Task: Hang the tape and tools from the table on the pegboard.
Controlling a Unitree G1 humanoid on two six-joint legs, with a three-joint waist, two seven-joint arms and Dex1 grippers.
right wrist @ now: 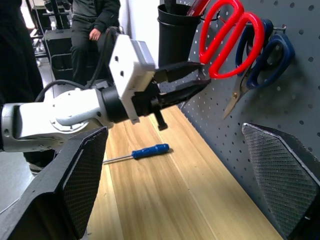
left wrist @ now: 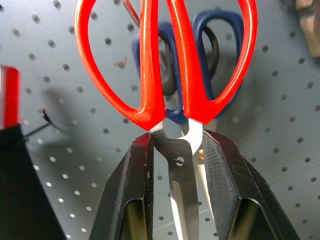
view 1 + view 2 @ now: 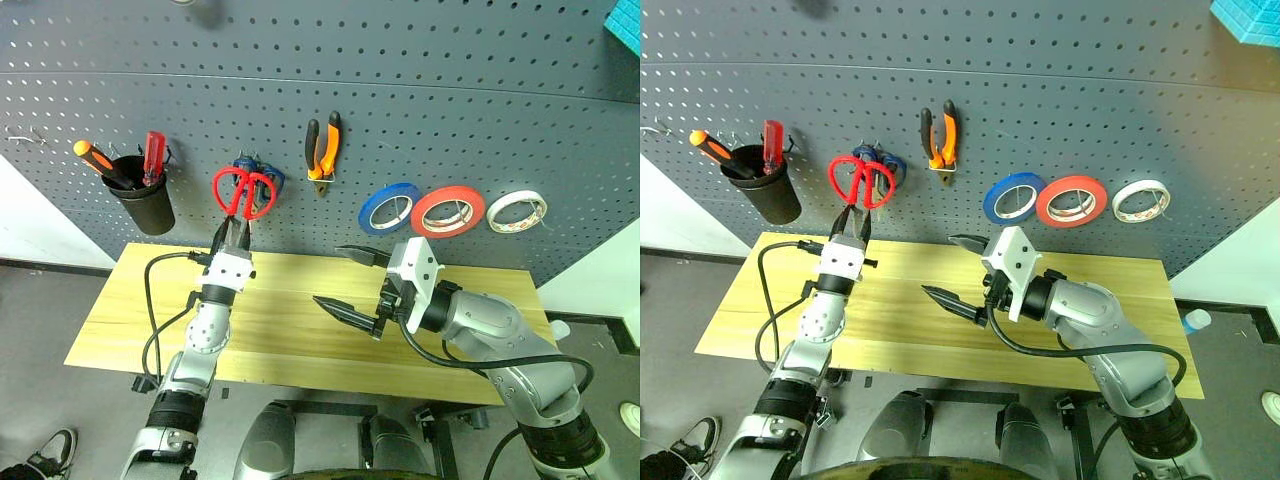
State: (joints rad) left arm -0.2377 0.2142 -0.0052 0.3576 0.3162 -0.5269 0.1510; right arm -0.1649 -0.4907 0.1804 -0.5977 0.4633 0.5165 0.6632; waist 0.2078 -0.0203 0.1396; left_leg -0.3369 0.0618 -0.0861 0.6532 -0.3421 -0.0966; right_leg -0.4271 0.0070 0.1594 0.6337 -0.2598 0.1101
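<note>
My left gripper has the red scissors' open loops point(image 3: 245, 191) lined up with the blue scissors' hooks point(image 3: 246, 156), so it should keep moving them onto these hooks until they hang, then let go.
The scissors point(image 3: 243, 192) with red loop handles point handles-up, close in front of the pegboard point(image 3: 420, 100). My left gripper point(image 3: 232, 232) is shut on their blades just below the pivot, as the left wrist view shows at the scissors point(image 2: 165, 65). Right behind the red loops, blue-handled scissors point(image 2: 220, 45) hang on the board. The orange-and-black pliers point(image 3: 322, 148) hang on a hook. To their right, the red tape point(image 3: 447, 210) hangs between a blue and a white roll. My right gripper point(image 3: 330, 275) stands open and empty over the table point(image 3: 290, 320).
A black cup point(image 3: 143, 200) with screwdrivers hangs at the board's left. A blue roll point(image 3: 389, 206) and a white roll point(image 3: 516, 210) flank the red tape. A blue-handled screwdriver point(image 1: 137, 152) lies on the table. A person point(image 1: 95, 20) sits beyond the table's end.
</note>
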